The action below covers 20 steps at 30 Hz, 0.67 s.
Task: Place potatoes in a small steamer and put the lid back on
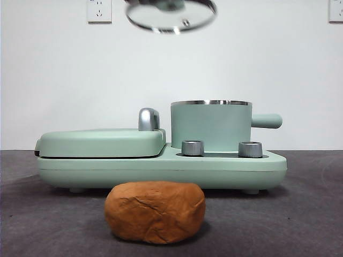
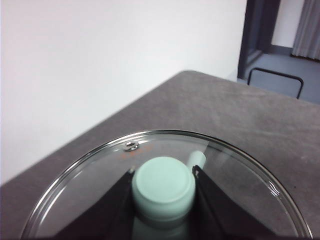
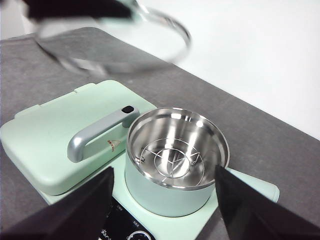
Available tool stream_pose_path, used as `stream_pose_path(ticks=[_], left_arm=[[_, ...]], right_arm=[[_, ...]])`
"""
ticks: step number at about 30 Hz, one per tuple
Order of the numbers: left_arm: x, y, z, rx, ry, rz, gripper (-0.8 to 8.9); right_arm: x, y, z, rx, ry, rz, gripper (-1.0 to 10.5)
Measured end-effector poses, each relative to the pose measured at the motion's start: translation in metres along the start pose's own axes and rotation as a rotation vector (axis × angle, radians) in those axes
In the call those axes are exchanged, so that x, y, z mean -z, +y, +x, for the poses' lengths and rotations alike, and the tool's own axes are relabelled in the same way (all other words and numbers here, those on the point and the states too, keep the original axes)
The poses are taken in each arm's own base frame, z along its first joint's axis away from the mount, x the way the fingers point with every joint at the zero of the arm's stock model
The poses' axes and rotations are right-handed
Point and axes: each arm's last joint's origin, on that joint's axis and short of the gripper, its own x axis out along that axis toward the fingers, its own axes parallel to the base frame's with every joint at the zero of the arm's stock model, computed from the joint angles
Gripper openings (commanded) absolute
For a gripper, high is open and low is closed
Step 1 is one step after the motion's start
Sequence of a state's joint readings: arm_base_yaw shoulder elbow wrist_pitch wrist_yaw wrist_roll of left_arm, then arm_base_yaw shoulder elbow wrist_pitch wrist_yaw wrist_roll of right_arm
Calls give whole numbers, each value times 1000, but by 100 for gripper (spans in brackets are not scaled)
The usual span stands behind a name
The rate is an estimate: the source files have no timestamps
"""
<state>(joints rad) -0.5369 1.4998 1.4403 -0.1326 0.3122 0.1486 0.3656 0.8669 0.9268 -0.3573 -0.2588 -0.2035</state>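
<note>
My gripper will lower the potato (image 1: pixel 155 212) into the wide steamer. The wire rack (image 3: pixel 172 162) sits deep inside the steamer, so the whole potato will be below the steamer's rim.
The potato (image 1: pixel 155 211), an orange-brown cracked lump, lies on the table in front of the appliance. The small steamer (image 1: pixel 210 126) stands open on the appliance's right side; the right wrist view shows its steel inside (image 3: pixel 175 150) holding only a wire rack. The glass lid (image 1: pixel 171 15) hangs high above the appliance. My left gripper (image 2: pixel 163 172) is shut on the lid's mint-green knob (image 2: pixel 163 187). The lid also shows blurred in the right wrist view (image 3: pixel 125 45). My right gripper (image 3: pixel 164 172) is open and empty above the steamer, out of the front view.
The flat mint-green griddle (image 1: pixel 102 142) with a chrome handle (image 1: pixel 148 119) is closed, left of the steamer. Two steel dials (image 1: pixel 193 148) sit on the base's front. The steamer's side handle (image 1: pixel 266 121) points right. A white wall stands behind the table.
</note>
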Motion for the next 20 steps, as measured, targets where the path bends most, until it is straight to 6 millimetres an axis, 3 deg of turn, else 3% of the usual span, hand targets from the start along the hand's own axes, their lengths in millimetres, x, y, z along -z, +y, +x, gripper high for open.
stream_pose_path(ticks=[5, 8, 20], left_arm=[[-19, -1, -48, -56, 3, -3, 14], [-19, -4, -74, -88, 2, 2, 14], [52, -34, -158, -183, 89, -97, 14]], right_arm=[[2, 0, 0, -4, 16, 4, 318], [2, 2, 0, -13, 19, 3, 318], [5, 36, 4, -201, 84, -45, 395]])
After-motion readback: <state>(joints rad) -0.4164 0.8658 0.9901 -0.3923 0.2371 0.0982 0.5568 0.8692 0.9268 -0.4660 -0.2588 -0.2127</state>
